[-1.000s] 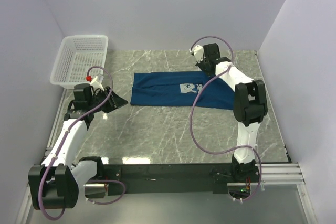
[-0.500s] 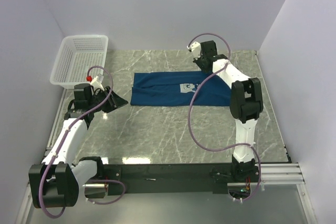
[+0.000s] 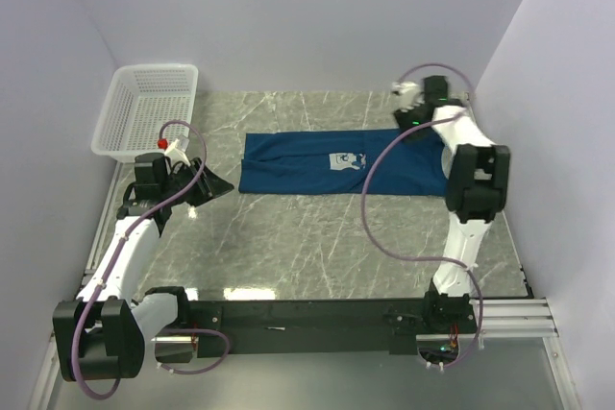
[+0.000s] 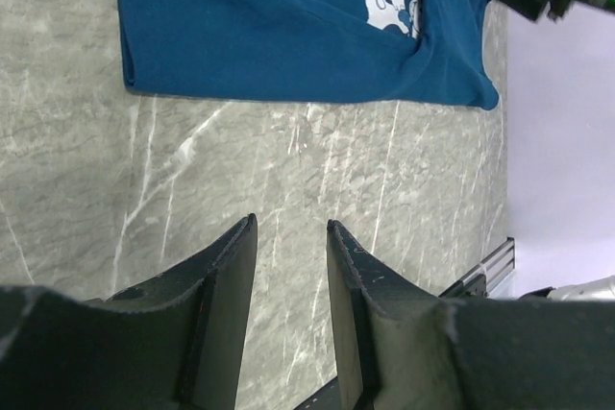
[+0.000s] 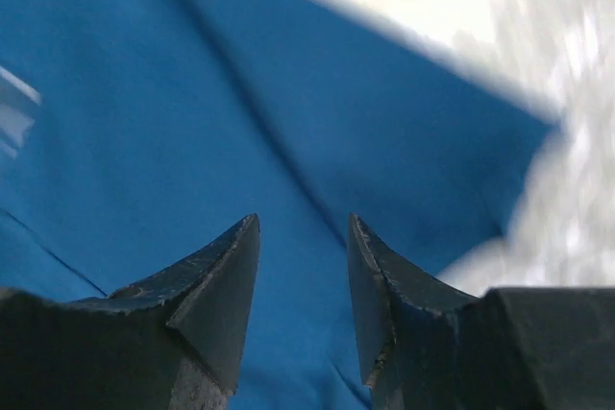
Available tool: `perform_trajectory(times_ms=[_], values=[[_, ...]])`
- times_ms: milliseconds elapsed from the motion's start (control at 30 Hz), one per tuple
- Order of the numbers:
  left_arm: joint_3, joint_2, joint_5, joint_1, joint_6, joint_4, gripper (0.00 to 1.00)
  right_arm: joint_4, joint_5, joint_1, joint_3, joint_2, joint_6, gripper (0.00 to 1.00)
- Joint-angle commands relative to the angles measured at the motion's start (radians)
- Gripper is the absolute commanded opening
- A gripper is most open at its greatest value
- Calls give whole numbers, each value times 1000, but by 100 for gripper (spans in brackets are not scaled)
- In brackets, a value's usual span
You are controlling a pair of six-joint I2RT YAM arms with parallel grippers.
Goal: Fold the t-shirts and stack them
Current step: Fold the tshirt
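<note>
A raised fold (image 5: pixel 259 122) goes across the end of the dark blue t-shirt under my open right gripper. My right gripper should go back down and pinch the fold's loose edge (image 5: pixel 332 223).
The dark blue t-shirt (image 3: pixel 307 166) lies on the marble table as a long strip folded lengthwise, its pale square print (image 3: pixel 344 161) facing up. My right gripper (image 3: pixel 413 125) hovers over the strip's far right corner. In the right wrist view its jaws (image 5: pixel 304 220) stand open over blue cloth (image 5: pixel 288 93) with nothing between them. My left gripper (image 3: pixel 215 186) rests left of the shirt's left end, apart from it. The left wrist view shows it open (image 4: pixel 291 221) above bare marble, with the shirt (image 4: pixel 288 26) further ahead.
A white mesh basket (image 3: pixel 149 108) stands at the back left corner. Lilac walls close in the table on the left, back and right. The black rail (image 3: pixel 317 314) with both arm bases runs along the near edge.
My right gripper has opened, let go of the cloth, and swung from the shirt's far middle edge to its right end. The shirt's right end now reaches further right. The left arm stayed still.
</note>
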Motion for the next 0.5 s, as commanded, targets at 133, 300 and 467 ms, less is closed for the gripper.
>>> perform_trajectory(times_ms=[133,300,467], values=[[-7,-28,53,9,7,69,41,-217,-213,-183,-54,-49,-56,49],[-7,-39,56,11,13,56,41,-270,-252,-188,-5,17,-77,49],[-9,-48,53,12,16,52,41,-288,-278,-186,46,55,-64,49]])
